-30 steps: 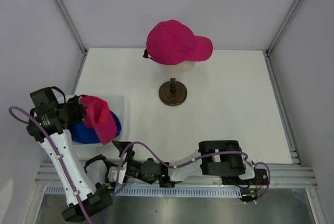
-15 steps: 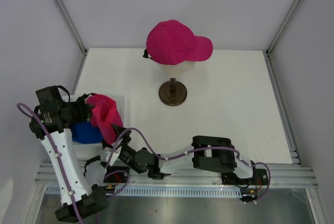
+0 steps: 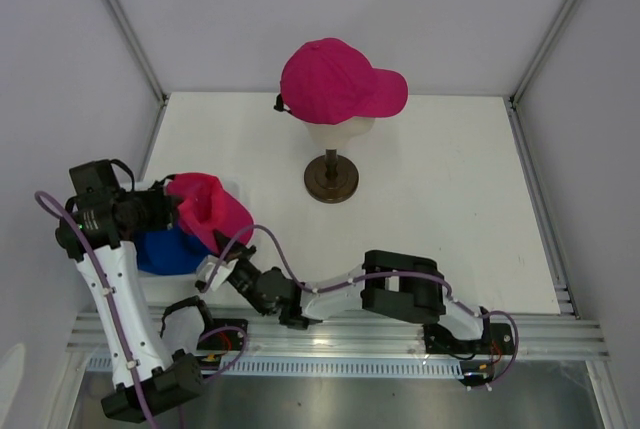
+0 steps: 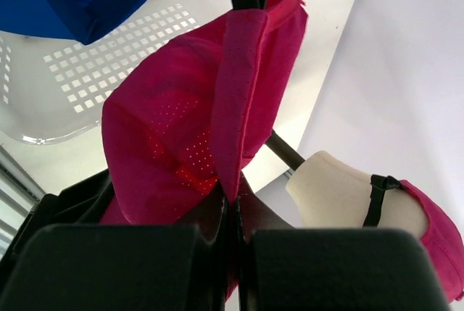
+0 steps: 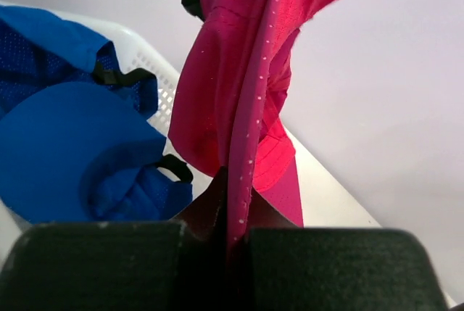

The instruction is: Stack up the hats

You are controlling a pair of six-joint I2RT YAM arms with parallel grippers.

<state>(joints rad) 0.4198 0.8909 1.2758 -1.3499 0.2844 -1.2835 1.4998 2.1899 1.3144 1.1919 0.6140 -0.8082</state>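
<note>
My left gripper bunches up a fold of the second pink hat (image 4: 238, 108). It should let go while my right gripper carries the hat clear by its lower edge (image 5: 244, 148).
One magenta-pink hat (image 3: 335, 81) sits on the cream mannequin head (image 3: 340, 131) at the back. A second pink hat (image 3: 207, 209) hangs above the white mesh basket (image 4: 109, 86), held from two sides. My left gripper (image 3: 168, 211) is shut on its fabric, seen up close as a fold of hat (image 4: 188, 130) pinched between the left gripper (image 4: 235, 206). My right gripper (image 3: 228, 252) is shut on its lower edge; in the right wrist view the hat (image 5: 246, 86) rises out of the right gripper (image 5: 232, 213). Blue hats (image 3: 165, 249) lie in the basket below.
The mannequin head stands on a brown round stand (image 3: 331, 179) in the middle of the white table (image 3: 450, 209). Grey walls close in the left, back and right. The right arm (image 3: 400, 294) stretches leftward along the table's near edge.
My right gripper has moved toward the back to the hanging pink hat and shut on its lower edge. The left gripper has carried the hat slightly rightward, still shut on it.
</note>
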